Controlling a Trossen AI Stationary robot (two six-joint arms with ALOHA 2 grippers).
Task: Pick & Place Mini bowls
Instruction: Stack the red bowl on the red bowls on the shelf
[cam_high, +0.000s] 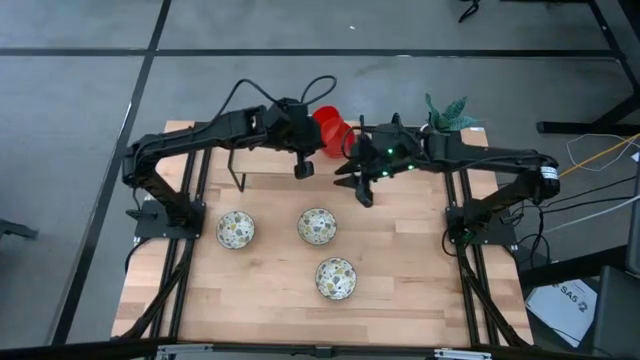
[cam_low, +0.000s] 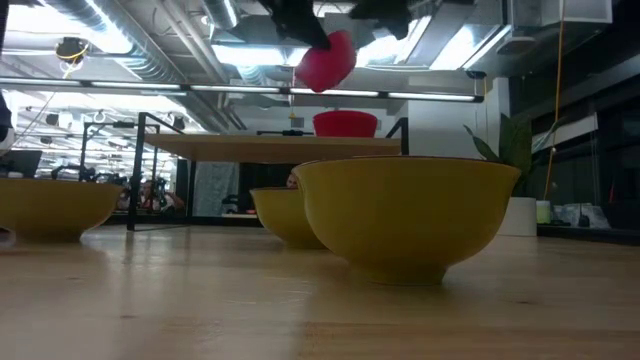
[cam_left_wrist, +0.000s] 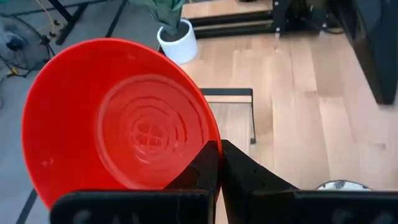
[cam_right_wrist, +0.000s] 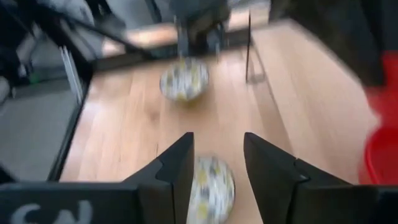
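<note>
I need to center and level the red bowl in my left gripper (cam_low: 326, 64) before lowering it inside, because it hangs tilted and off-center above the shelf's red bowl (cam_low: 345, 124).
My left gripper (cam_high: 312, 130) is raised over the table's far middle and shut on a glossy red mini bowl (cam_left_wrist: 118, 118), which shows tilted in the air in the low view (cam_low: 326, 60). Another red bowl (cam_low: 345, 123) sits on a raised wooden shelf (cam_low: 250, 147) behind. Three patterned mini bowls (cam_high: 235, 229) (cam_high: 317, 226) (cam_high: 336, 277) stand on their bases on the table. My right gripper (cam_right_wrist: 217, 162) is open and hovers right of the red bowl, above the middle patterned bowl (cam_right_wrist: 211, 183), touching nothing. My left gripper pinches the red bowl's rim (cam_left_wrist: 210, 138) between its two fingers; one finger (cam_left_wrist: 198, 168) lies over the bowl's inside, the other on the outside. The bowl is lifted clear of table and shelf, tipped on edge with its inside facing the wrist.
A small white plant pot (cam_high: 445, 118) stands at the table's far right corner. The shelf's black frame (cam_left_wrist: 252, 106) rises from the far part of the table. The near half of the wooden table (cam_high: 400, 300) holds only the patterned bowls.
</note>
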